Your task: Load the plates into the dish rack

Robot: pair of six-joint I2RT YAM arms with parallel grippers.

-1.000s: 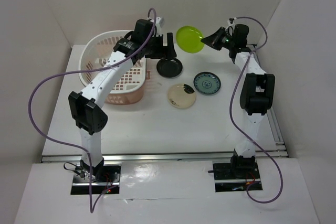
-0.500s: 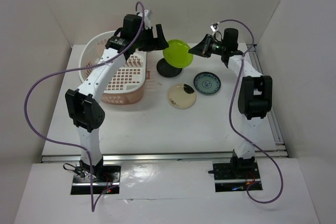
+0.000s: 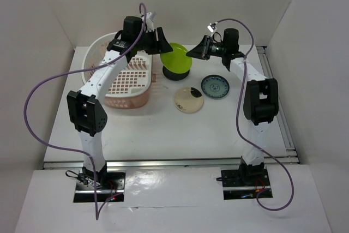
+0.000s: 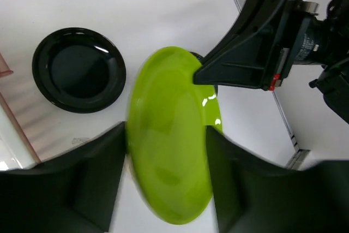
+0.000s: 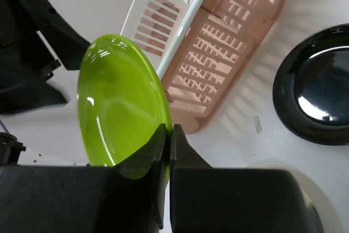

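The pink dish rack (image 3: 128,80) is on the side of the robot's left gripper, so next the left gripper closes on the green plate's free rim (image 3: 165,60) before the right gripper opens.
My right gripper (image 3: 192,53) (image 5: 169,130) is shut on the rim of the lime green plate (image 3: 178,58) (image 5: 117,102) and holds it on edge in the air above the black plate (image 3: 173,76) (image 4: 79,69). My left gripper (image 3: 163,42) (image 4: 166,130) is open, with one finger on each side of the green plate (image 4: 169,135). I cannot tell whether the fingers touch it. The pink dish rack (image 3: 128,100) (image 5: 229,36) stands at the back left with no plates in it. The teal patterned plate (image 3: 215,86) and the cream plate (image 3: 188,100) lie flat on the table.
White walls close in the back and both sides. A metal rail (image 3: 286,129) runs along the table's right edge. Purple cables (image 3: 32,107) loop off both arms.
My right gripper has carried the green plate left, over the black plate. My left gripper has shifted slightly from beside the black plate and now straddles the green plate.
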